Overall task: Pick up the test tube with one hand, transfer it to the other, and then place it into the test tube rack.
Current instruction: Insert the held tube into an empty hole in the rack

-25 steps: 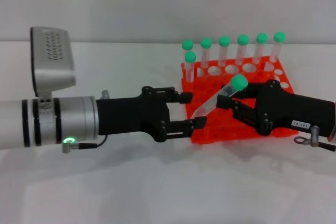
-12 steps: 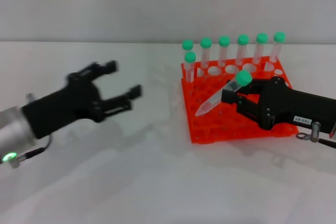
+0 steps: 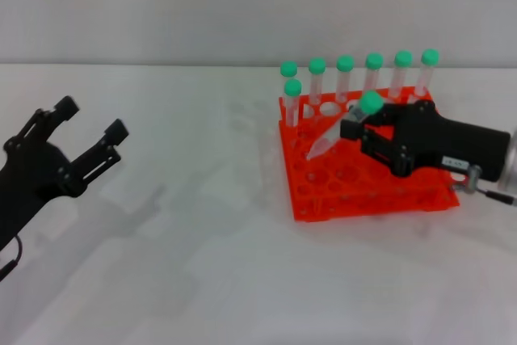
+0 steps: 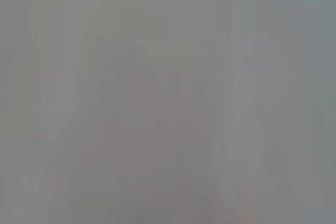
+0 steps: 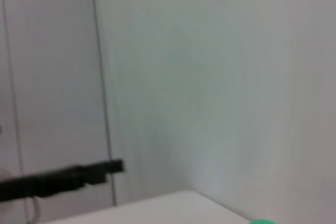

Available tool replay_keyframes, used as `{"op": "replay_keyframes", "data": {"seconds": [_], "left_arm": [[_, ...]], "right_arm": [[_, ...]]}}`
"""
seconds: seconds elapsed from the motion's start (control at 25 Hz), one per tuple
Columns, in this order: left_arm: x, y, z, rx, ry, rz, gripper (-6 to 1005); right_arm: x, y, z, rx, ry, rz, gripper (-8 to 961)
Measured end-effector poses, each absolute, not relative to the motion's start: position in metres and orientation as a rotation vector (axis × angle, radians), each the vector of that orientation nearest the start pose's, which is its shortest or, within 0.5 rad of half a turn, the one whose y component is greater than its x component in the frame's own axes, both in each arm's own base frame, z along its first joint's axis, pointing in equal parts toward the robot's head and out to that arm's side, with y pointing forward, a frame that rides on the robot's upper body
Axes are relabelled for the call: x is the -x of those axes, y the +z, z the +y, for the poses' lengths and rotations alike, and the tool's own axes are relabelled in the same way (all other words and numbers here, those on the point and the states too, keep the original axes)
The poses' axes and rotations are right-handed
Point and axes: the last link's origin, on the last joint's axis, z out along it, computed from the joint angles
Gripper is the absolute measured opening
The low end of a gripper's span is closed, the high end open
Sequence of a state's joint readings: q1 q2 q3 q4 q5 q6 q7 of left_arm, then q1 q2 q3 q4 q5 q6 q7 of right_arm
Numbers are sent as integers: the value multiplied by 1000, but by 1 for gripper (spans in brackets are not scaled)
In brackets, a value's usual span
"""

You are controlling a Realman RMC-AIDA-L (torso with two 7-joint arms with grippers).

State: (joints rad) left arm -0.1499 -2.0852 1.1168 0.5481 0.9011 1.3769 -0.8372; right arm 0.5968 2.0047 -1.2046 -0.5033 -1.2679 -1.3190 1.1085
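Note:
The test tube is slanted across the rack in my right gripper. I should turn it upright and lower it into the hole next to the nearer tube.
My right gripper, on a black forearm with a white label, is shut on the test tube just below its green cap. The clear tube lies tilted, conical tip down-left, above the orange-red test tube rack. Far to the left, over the white table, my left gripper is open and holds nothing. In the right wrist view only a sliver of green cap shows at the frame edge. The left wrist view shows nothing recognisable.
Several green-capped tubes stand upright along the rack's back row, with one a hole nearer at its left end. The white table spreads in front and to the left. A pale wall stands behind.
My left gripper has drawn back far to the left, away from the rack, staying open. The right gripper has carried the tilted tube slightly back over the rack.

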Motion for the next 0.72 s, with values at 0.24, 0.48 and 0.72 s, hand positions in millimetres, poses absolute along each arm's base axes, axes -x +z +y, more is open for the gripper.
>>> {"op": "replay_keyframes", "data": {"seconds": [0.24, 0.48, 0.72], "left_arm": [[325, 22, 267, 1893, -1026, -516, 890], [333, 19, 263, 1853, -1016, -552, 890], [336, 21, 260, 1820, -1021, -564, 889]], "right_arm": [[-194, -19, 400, 2547, 796, 264, 240], [-180, -23, 417, 2519, 732, 243, 248], [-177, -27, 425, 2504, 674, 237, 255]]}}
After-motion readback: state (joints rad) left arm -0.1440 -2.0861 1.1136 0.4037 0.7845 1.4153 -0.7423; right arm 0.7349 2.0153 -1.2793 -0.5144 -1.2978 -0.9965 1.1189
